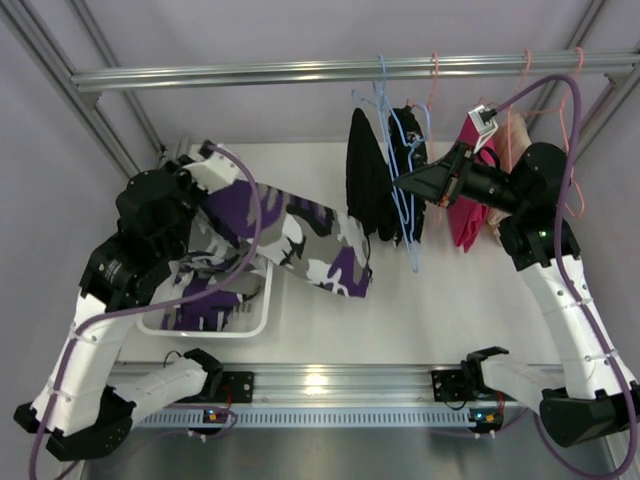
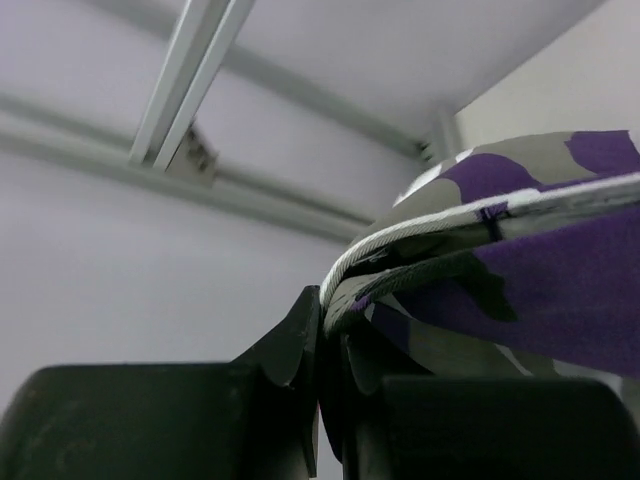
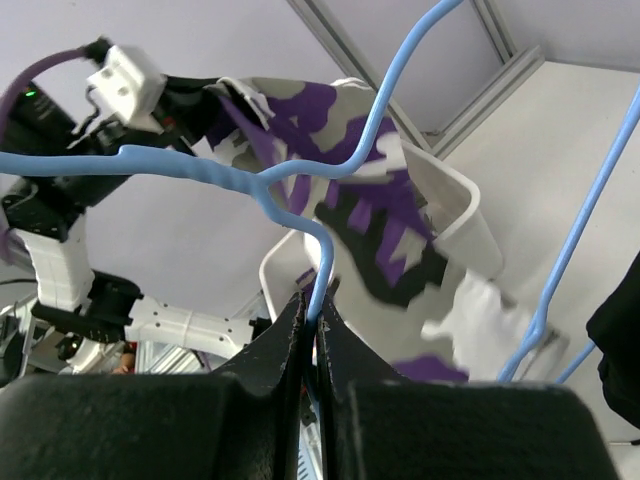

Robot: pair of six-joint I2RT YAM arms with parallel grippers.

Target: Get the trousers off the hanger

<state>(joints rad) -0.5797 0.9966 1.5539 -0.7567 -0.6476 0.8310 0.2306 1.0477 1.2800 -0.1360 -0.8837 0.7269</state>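
Note:
My left gripper should pull the far end of the camouflage trousers over the basket before it lowers the trousers in, because that end hangs past the white basket's rim.
The camouflage trousers hang off any hanger, stretched from my left gripper over the table and into a white basket. In the left wrist view my left gripper is shut on their waistband edge. My right gripper is shut on the wire of an empty blue hanger; the right wrist view shows the jaws pinching that wire, with the camouflage trousers beyond. The black trousers hang on the rail just left of the right gripper.
A metal rail runs across the back with several hangers. A bright pink garment and a beige garment hang behind my right arm. The basket stands at the table's front left.

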